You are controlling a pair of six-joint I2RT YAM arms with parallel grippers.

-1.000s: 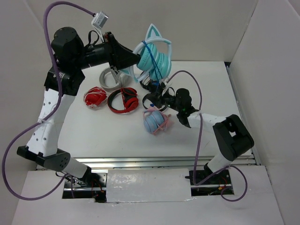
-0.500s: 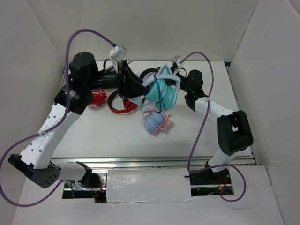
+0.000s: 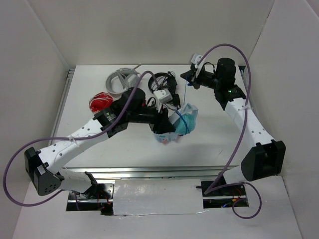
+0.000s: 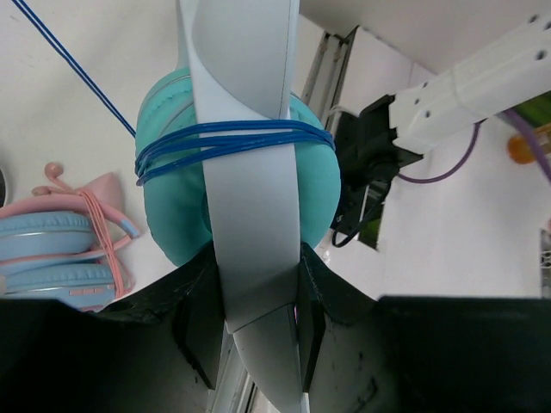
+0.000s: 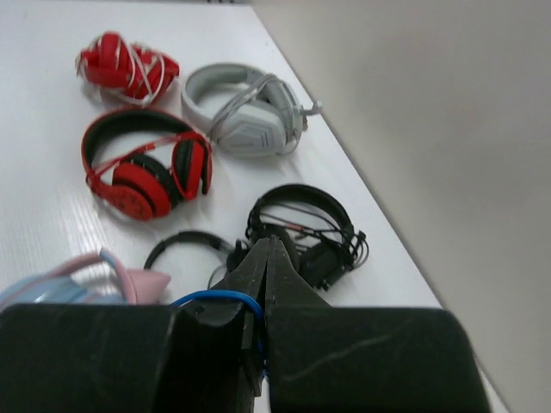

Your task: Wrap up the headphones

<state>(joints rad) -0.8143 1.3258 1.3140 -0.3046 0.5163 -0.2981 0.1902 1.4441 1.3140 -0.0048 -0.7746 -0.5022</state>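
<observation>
Next, I bring the free part of the blue cable (image 3: 185, 94) back across the teal ear cups (image 3: 186, 123) with my right gripper, because that part goes straight from the headphones to my right gripper.
The teal headphones (image 3: 186, 119) hang low over the middle of the table. My left gripper (image 3: 167, 121) is shut on their pale headband (image 4: 245, 103), and in the left wrist view my left gripper (image 4: 256, 297) has a jaw on each side of the band. Blue cable (image 4: 232, 139) is wound several times round the teal ear cups (image 4: 172, 215). A free stretch of the cable (image 3: 185, 94) runs up to my right gripper (image 3: 190, 79) at the back right. My right gripper (image 5: 269, 248) is shut on the blue cable (image 5: 219, 299).
Light-blue headphones with a pink band (image 3: 163, 137) lie just under the teal pair. Behind them lie black headphones (image 5: 306, 228), red-and-black headphones (image 5: 142, 163), grey-white headphones (image 5: 245, 112) and a red wrapped pair (image 3: 99, 102). White walls enclose the table.
My left arm brought the headphones down from high at the back to low over the table's middle. My right arm swung up to the back right with the cable, its jaws closing fully.
</observation>
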